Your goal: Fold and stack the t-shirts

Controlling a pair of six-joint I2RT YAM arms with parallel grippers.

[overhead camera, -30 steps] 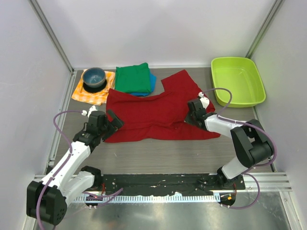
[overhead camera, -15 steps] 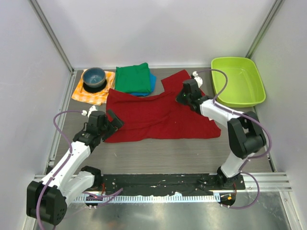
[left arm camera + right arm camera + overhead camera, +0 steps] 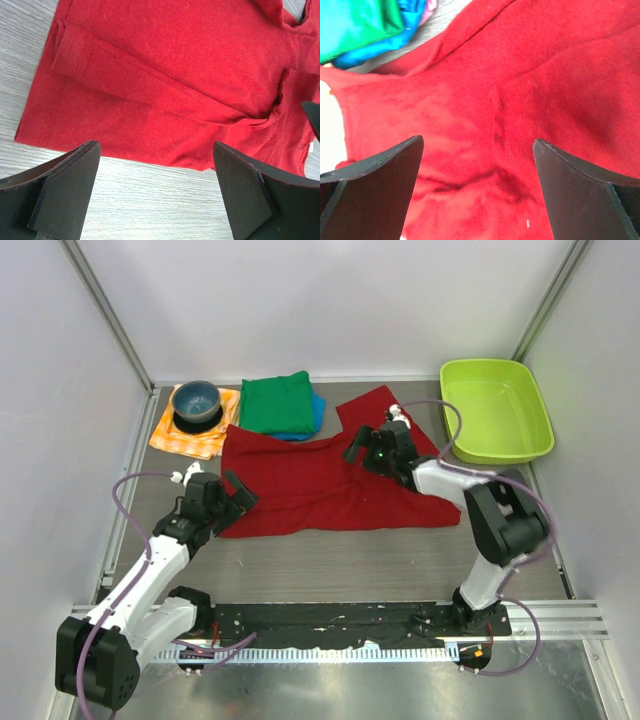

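A fold of doubled cloth [image 3: 142, 86] runs across the front half of the red t-shirt, so the robot's left gripper should come in over the t-shirt's front hem [image 3: 127, 142] and flatten the t-shirt before folding.
The dark red t-shirt [image 3: 320, 478] lies spread over the middle of the table, one sleeve [image 3: 372, 408] reaching toward the back. Behind it the green t-shirt [image 3: 276, 402] sits folded on top of the blue t-shirt [image 3: 316, 414]. My right gripper [image 3: 362, 448] hovers open over the red shirt's right half; the right wrist view shows wrinkled red cloth [image 3: 485, 150] between its fingers, nothing held. My left gripper [image 3: 240, 490] stands open at the shirt's front left corner, with bare table between its fingers [image 3: 65, 190] and the red hem [image 3: 115, 150] just beyond.
A blue bowl [image 3: 196, 402] stands on an orange-and-white checked cloth [image 3: 192, 438] at the back left. A lime green tub [image 3: 496, 410] sits at the back right. White walls close in the table on three sides.
The right gripper has carried the shirt's right part back and leftward over the body, then opened and let go of it. The left arm has not moved.
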